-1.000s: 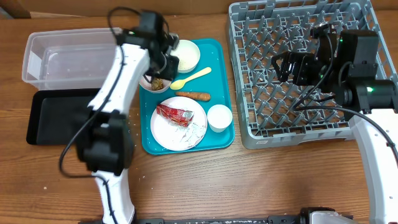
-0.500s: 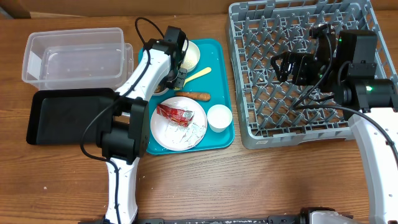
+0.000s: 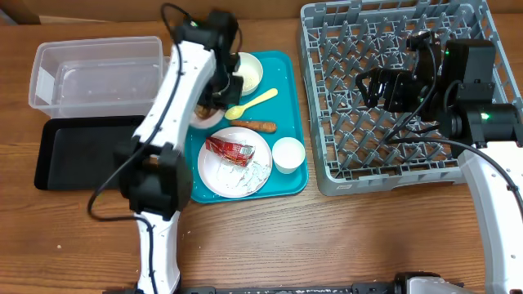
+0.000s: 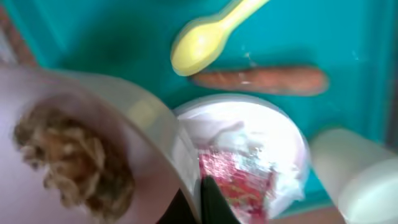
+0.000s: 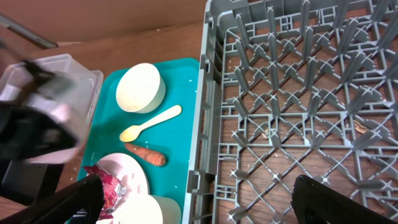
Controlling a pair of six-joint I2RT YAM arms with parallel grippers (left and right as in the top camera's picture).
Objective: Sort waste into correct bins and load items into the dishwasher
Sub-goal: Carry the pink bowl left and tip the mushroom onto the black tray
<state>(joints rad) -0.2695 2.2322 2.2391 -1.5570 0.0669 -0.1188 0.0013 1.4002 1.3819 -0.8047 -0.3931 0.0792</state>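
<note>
The robot's left gripper is holding the pink bowl with a brown food lump (image 4: pixel 78 158) in it, so the robot should empty the lump into the black tray (image 3: pixel 78 159) before the bowl goes into the rack.
My left gripper (image 4: pixel 199 199) is shut on the rim of a pink bowl (image 4: pixel 93 118) that holds a brown food lump (image 4: pixel 68 155). It holds this bowl (image 3: pixel 198 116) over the left edge of the teal tray (image 3: pixel 282 65). On the tray are a white bowl (image 3: pixel 246 72), a yellow spoon (image 3: pixel 252 101), a carrot stick (image 3: pixel 255 126), a white cup (image 3: pixel 288 153), and a plate (image 3: pixel 216 171) bearing a red wrapper (image 3: pixel 230 149) and a white napkin (image 3: pixel 257 171). My right gripper (image 3: pixel 368 86) is open and empty above the grey dish rack (image 3: pixel 392 167).
A clear tub (image 3: pixel 94 73) stands at the far left, with a black tray (image 3: pixel 78 151) in front of it. The left arm reaches across both toward the teal tray. The rack (image 5: pixel 298 93) fills the right side.
My left arm has moved its wrist to the right and up, and shut its gripper on the bowl of brown food at the tray's left edge. The right arm has not moved.
</note>
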